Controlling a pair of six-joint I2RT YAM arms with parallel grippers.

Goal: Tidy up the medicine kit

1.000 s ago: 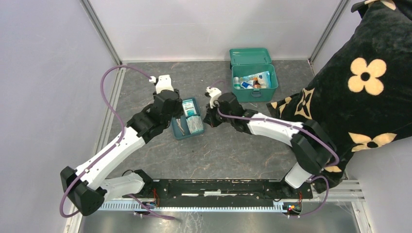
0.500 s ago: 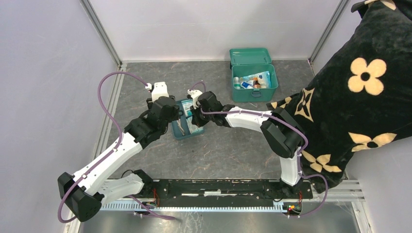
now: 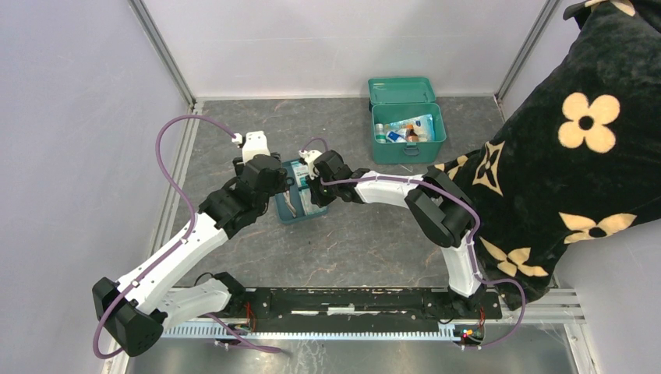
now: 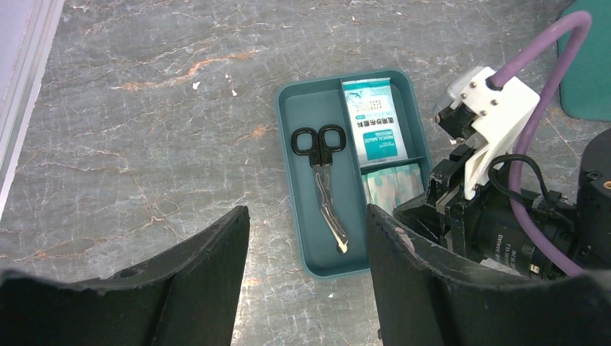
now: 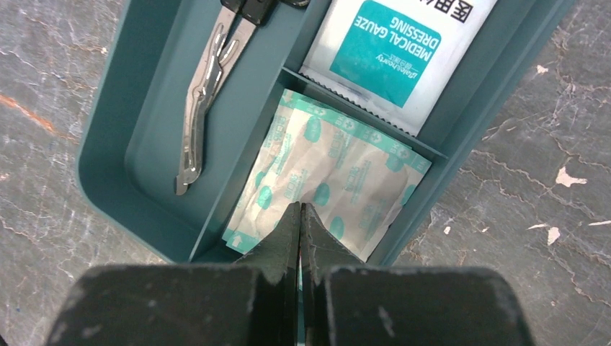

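Next, my right gripper takes hold of the kit's rim (image 3: 373, 138) and pulls the kit up to the teal tray, because the medicine kit (image 3: 408, 131) stands far from the tray.
The medicine kit (image 3: 407, 125) stands open at the back right, with several packets and bottles inside. A flat teal divided tray (image 4: 302, 108) lies mid-table. It holds black-handled scissors (image 4: 320, 169), a medical gauze packet (image 4: 372, 122) and patterned plaster packets (image 5: 339, 180). My right gripper (image 5: 300, 207) is shut, its tips just over the plaster packets. I see nothing clearly held between them. My left gripper (image 4: 306, 288) is open and empty, above the tray's left edge. Both grippers show close together in the top view, left (image 3: 273, 183) and right (image 3: 312, 187).
A large black cushion with cream flowers (image 3: 577, 140) fills the right side beside the kit. Grey walls and metal rails (image 3: 167, 62) bound the table on the left and at the back. The right wrist's purple cable (image 4: 533, 43) hangs next to the tray.
My right gripper has swung left, from beside the tray's right edge to over its plaster compartment. My left arm has shifted slightly left and nearer.
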